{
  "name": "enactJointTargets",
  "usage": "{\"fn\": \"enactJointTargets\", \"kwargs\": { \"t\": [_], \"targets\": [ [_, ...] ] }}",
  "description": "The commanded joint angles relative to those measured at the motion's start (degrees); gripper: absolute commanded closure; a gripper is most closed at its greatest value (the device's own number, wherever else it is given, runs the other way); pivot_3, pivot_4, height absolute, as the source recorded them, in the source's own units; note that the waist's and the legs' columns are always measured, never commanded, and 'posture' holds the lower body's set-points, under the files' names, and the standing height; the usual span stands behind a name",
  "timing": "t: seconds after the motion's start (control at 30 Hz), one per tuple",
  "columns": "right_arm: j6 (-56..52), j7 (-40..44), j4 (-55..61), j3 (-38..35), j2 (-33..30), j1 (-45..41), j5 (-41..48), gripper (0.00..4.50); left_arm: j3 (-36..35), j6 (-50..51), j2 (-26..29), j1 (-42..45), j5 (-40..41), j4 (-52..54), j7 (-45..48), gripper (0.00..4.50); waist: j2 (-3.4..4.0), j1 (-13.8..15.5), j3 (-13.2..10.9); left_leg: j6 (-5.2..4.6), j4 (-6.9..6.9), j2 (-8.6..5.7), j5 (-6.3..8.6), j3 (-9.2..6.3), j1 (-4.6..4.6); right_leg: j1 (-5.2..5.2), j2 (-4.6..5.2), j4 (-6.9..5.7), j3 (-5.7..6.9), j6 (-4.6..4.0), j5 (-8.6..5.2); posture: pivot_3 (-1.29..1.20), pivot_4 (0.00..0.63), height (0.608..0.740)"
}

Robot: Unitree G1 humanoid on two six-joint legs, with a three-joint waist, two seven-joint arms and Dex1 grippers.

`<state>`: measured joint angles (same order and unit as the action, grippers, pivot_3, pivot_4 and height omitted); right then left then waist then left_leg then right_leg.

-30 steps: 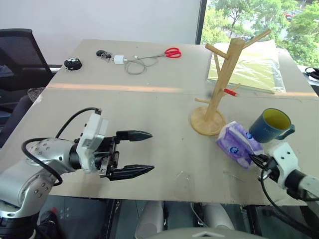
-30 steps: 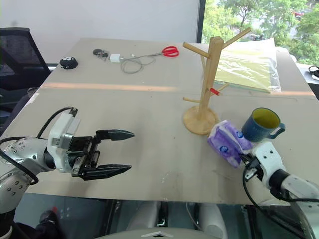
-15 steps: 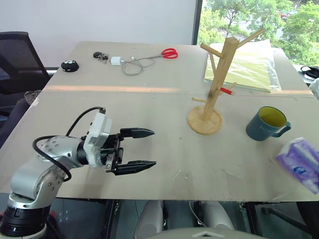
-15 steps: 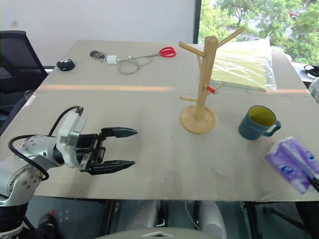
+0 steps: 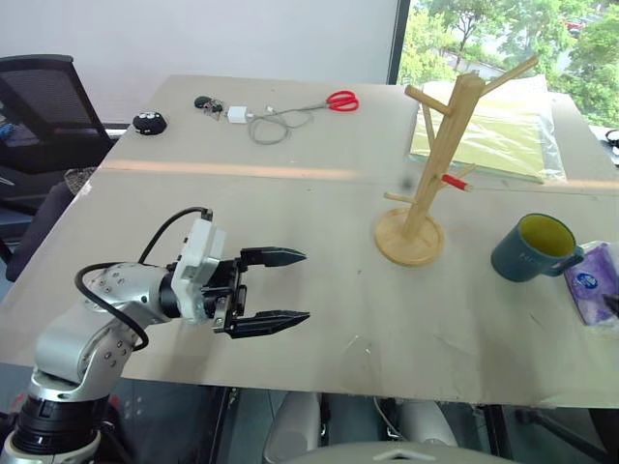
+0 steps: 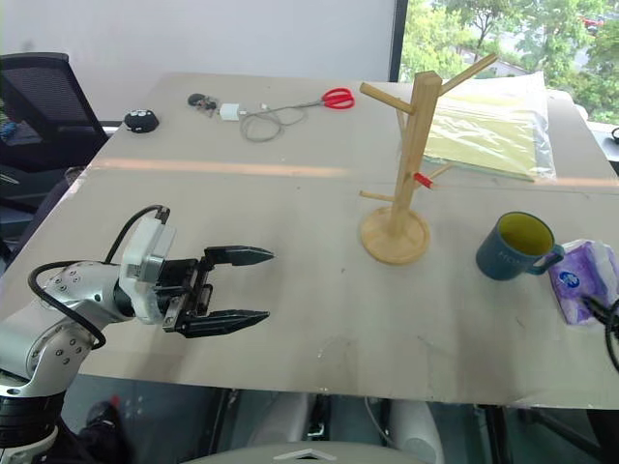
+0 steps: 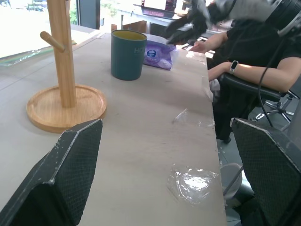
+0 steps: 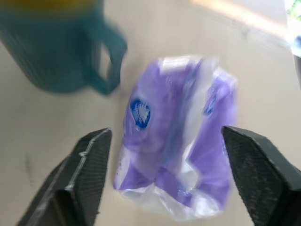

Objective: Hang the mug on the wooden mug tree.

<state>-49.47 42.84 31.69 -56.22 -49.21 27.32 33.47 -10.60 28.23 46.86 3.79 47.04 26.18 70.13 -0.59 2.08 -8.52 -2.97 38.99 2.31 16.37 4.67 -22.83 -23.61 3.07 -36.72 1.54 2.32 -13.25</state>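
Observation:
The dark blue mug's handle point(image 5: 571, 261) has a wide gap point(image 8: 104, 61) inside it. The handle will slide over the red-tipped peg when I carry the mug across.
The dark blue mug point(image 5: 535, 248) with its yellow-green inside stands upright on the table, handle turned right. To its left is the wooden mug tree point(image 5: 426, 184) on its round base, its pegs bare and one tipped red. My right gripper point(image 8: 165, 132) hangs open over the purple tissue pack point(image 8: 176, 155), which lies just right of the mug point(image 8: 56, 52); its fingers are clear of the pack on both sides. My left gripper point(image 5: 306, 286) is open and level over the table's front left, pointing toward the mug tree point(image 7: 61, 61), with nothing between its fingers.
Red scissors point(image 5: 339, 100), a charger with cable point(image 5: 261, 121) and a small black object point(image 5: 147, 122) lie at the far side. A plastic-wrapped yellow-green folder point(image 5: 493, 135) lies behind the tree. A seated person point(image 7: 249, 66) is beyond the table's right end. An office chair point(image 5: 39, 106) stands left.
My right gripper lifted the tissue pack from beside the tree's base, carried it right past the mug and opened; the pack now lies right of the mug. The left gripper stayed.

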Motion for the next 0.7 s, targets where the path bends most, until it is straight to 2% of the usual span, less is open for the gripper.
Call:
{"fn": "enactJointTargets", "kwargs": {
  "t": [0.03,0.13,0.27,0.37,0.53,0.63,0.7],
  "targets": [
    [-8.2,-5.8,7.6,0.1,1.4,-4.3,6.0,0.91,0.1,-1.1,-0.4,0.8,-0.4,-0.4,0.2,0.0,-0.29,-0.3,0.0,0.0,0.0,0.03,0.0,-0.01,0.03,0.01,-0.01,-0.01,0.02,-0.02,-0.02,0.0,0.15,0.74],
    [-10.5,-17.3,10.2,8.9,7.8,-10.9,3.3,0.91,0.6,-1.6,-1.0,2.1,-1.1,-1.2,0.2,0.0,-0.65,-1.3,0.0,-0.01,0.12,0.08,-0.01,-0.06,0.05,0.05,-0.04,-0.05,0.03,-0.11,-0.14,0.0,0.15,0.74],
    [-8.7,-24.0,11.5,15.8,14.4,-13.0,-0.4,0.91,0.1,-0.7,-0.9,2.5,0.3,-0.6,0.4,0.0,-0.45,-1.2,0.0,-0.03,0.22,0.0,-0.04,0.0,0.04,0.04,0.05,-0.13,-0.12,-0.17,-0.09,0.0,0.15,0.74],
    [-7.0,-25.8,10.5,18.2,16.6,-13.7,-2.2,0.91,-0.5,-0.2,-0.2,2.1,1.2,0.4,0.7,0.0,-0.42,-1.3,0.0,-0.01,0.19,-0.02,-0.04,0.0,0.01,0.01,0.01,-0.13,-0.14,-0.34,0.01,0.0,0.15,0.74],
    [-2.8,-25.6,5.9,20.8,16.8,-15.3,-4.7,0.91,-0.4,0.0,0.1,2.1,1.7,1.4,0.3,0.0,-0.41,-1.3,0.0,0.11,0.14,-0.03,-0.1,-0.02,-0.02,0.0,-0.06,-0.1,-0.14,-0.12,0.05,0.0,0.15,0.74],
    [1.3,-26.0,0.5,24.6,17.1,-18.2,-7.5,1.68,0.1,-0.1,0.0,2.0,1.3,2.1,-0.1,0.0,-0.39,-1.4,-0.1,0.02,0.14,-0.02,-0.05,-0.02,0.01,0.01,-0.07,-0.1,-0.15,-0.17,0.03,0.0,0.15,0.74],
    [3.0,-25.8,-1.2,25.9,17.1,-18.7,-8.8,2.46,0.1,-0.1,0.1,2.0,1.3,2.2,-0.2,0.0,-0.38,-1.4,-0.1,0.0,0.14,-0.02,-0.04,0.01,0.03,0.01,-0.07,-0.12,-0.17,-0.26,-0.03,0.0,0.15,0.74]
  ]
}}
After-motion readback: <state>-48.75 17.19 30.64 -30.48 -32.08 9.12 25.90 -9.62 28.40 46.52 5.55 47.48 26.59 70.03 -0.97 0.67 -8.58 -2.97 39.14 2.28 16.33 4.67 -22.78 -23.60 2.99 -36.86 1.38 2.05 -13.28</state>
